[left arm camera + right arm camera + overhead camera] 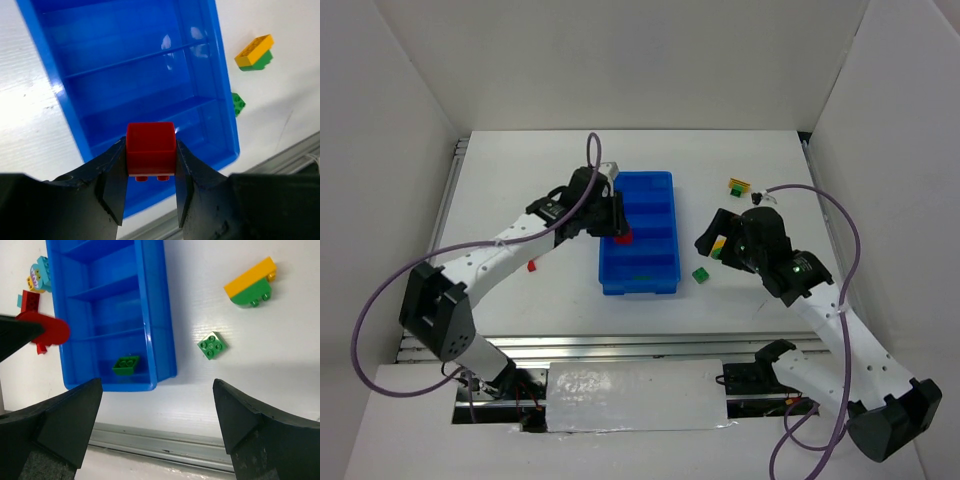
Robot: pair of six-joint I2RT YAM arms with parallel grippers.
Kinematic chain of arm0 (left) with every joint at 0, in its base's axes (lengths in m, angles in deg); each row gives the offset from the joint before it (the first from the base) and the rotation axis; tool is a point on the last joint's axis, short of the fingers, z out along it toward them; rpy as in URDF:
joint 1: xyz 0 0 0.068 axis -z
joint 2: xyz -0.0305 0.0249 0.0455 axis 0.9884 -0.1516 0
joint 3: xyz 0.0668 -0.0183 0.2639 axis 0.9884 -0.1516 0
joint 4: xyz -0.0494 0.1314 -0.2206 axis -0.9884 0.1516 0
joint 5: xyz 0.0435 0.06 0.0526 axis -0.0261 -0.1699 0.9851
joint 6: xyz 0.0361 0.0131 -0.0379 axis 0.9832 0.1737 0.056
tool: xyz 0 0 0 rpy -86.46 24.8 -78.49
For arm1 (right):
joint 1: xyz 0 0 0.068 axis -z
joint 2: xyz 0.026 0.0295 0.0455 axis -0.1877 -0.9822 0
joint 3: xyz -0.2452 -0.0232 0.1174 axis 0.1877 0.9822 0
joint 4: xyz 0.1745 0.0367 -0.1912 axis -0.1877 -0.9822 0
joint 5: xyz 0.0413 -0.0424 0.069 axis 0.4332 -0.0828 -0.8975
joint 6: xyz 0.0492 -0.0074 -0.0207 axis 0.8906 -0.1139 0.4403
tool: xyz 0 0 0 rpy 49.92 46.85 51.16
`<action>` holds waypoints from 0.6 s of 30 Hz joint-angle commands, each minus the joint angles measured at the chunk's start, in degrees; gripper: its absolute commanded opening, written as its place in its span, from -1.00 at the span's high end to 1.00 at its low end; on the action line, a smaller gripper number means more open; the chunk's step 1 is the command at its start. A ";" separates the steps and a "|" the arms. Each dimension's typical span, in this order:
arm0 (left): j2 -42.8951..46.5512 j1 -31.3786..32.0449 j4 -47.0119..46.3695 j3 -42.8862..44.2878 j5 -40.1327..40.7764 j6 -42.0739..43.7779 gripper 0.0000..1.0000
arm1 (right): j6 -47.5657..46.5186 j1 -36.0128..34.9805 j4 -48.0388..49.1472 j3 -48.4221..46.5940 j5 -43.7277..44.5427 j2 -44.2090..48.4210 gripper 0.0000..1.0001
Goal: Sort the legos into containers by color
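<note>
A clear gap (185, 341) lies between the green brick and the blue tray's side, so the robot's open right gripper keeps going down until its fingers straddle that brick (212, 345).
My left gripper (617, 230) (150, 161) is shut on a red brick (150, 142) (623, 238) and holds it above the blue tray (655, 185) (50, 60) near its left wall, about mid-length. It also shows in the right wrist view (50, 330). One green brick (125, 365) (642, 275) lies in the nearest compartment. My right gripper (712, 238) (156, 400) is open and empty, above the table right of the tray. Below it lie a green brick (212, 345) (700, 274) (238, 103) and a yellow-on-green brick (251, 282) (255, 52).
Left of the tray (155, 315) lie a red brick (29, 301) (531, 266) and a teal-and-yellow piece (39, 272). Another yellow-and-green piece (737, 187) sits at the far right. A metal rail (165, 442) runs along the near table edge. White walls enclose the table.
</note>
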 commanded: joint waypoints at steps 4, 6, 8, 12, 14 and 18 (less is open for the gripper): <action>-9.16 0.80 -6.48 5.71 0.77 0.47 0.55 | 0.79 0.84 -4.51 0.38 1.56 5.30 -0.98; -10.74 0.89 -8.48 5.45 -0.01 0.55 0.34 | 0.35 0.93 -5.13 0.46 1.65 6.09 -0.99; -11.63 0.89 -10.25 4.74 -0.02 0.47 -0.03 | -0.61 1.02 -5.04 0.90 0.51 6.53 -0.99; -13.21 0.89 -9.21 6.41 0.60 0.47 -0.38 | -0.88 1.11 -4.95 1.78 -0.63 6.44 -0.99; -13.30 0.89 -9.55 6.42 0.60 0.55 -0.52 | -0.97 1.11 -4.60 2.57 -1.68 6.35 -0.99; -12.69 0.89 -8.86 7.81 0.86 0.55 -0.99 | -2.02 1.19 -3.28 3.89 -3.53 4.86 -0.99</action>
